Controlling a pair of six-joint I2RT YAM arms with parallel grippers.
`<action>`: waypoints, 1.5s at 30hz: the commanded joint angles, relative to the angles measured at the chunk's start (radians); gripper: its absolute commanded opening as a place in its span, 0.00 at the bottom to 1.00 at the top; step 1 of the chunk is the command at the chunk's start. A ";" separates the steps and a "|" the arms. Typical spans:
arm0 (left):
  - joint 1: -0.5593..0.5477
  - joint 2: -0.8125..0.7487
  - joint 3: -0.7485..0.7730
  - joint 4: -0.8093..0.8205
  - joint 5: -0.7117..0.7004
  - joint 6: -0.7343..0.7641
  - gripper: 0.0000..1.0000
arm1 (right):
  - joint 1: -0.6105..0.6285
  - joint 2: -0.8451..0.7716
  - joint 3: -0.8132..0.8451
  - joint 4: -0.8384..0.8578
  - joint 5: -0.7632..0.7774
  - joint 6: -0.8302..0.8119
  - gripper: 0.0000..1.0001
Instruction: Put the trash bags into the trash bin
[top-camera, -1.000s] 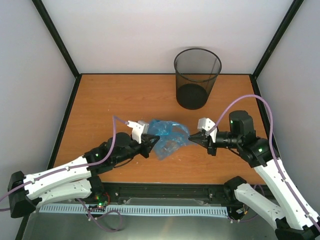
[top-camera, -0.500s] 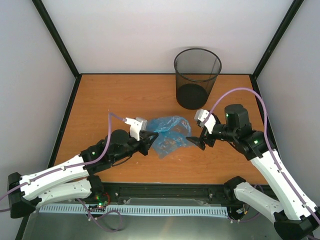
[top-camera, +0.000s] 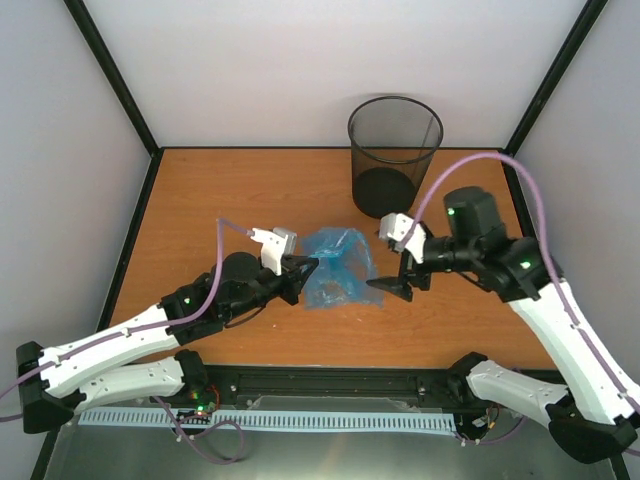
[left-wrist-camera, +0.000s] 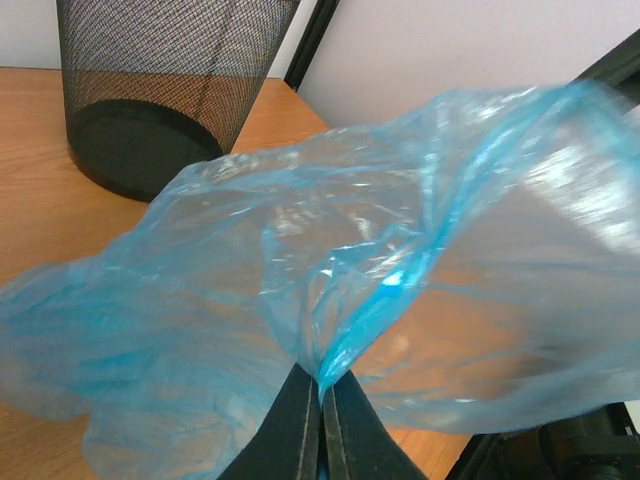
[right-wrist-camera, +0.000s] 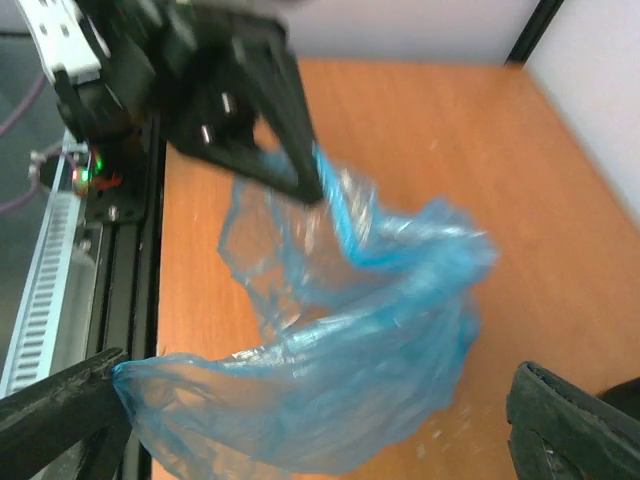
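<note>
I should move my right gripper in and grab the film with it next to my left gripper, because only the trash bag's loose corner meets my open right gripper.
The light-blue trash bag hangs bunched over the middle of the wooden table. My left gripper is shut on its left edge; in the left wrist view the film is pinched between the closed black fingers and billows up over the view. My right gripper stands open just right of the bag. In the right wrist view the bag sags between its wide-spread fingers, and one corner touches the left finger. The black mesh trash bin stands upright at the back, also in the left wrist view.
White walls and black frame posts close in the table on three sides. A black rail with cables runs along the near edge. The left arm's gripper shows at the upper left of the right wrist view.
My right gripper has opened, let go of the bag and drawn up and back a little. The left gripper has stayed shut, and the bag has bunched up closer to it.
</note>
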 joint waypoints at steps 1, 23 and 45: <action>-0.012 0.010 0.035 -0.035 -0.020 0.031 0.01 | 0.007 -0.032 0.194 -0.147 0.000 -0.034 1.00; -0.012 -0.043 0.077 -0.114 -0.118 0.069 0.01 | 0.007 -0.068 0.459 -0.365 -0.030 -0.047 1.00; -0.012 0.093 0.284 -0.256 -0.128 0.112 0.01 | 0.119 0.112 0.220 -0.141 -0.026 0.056 1.00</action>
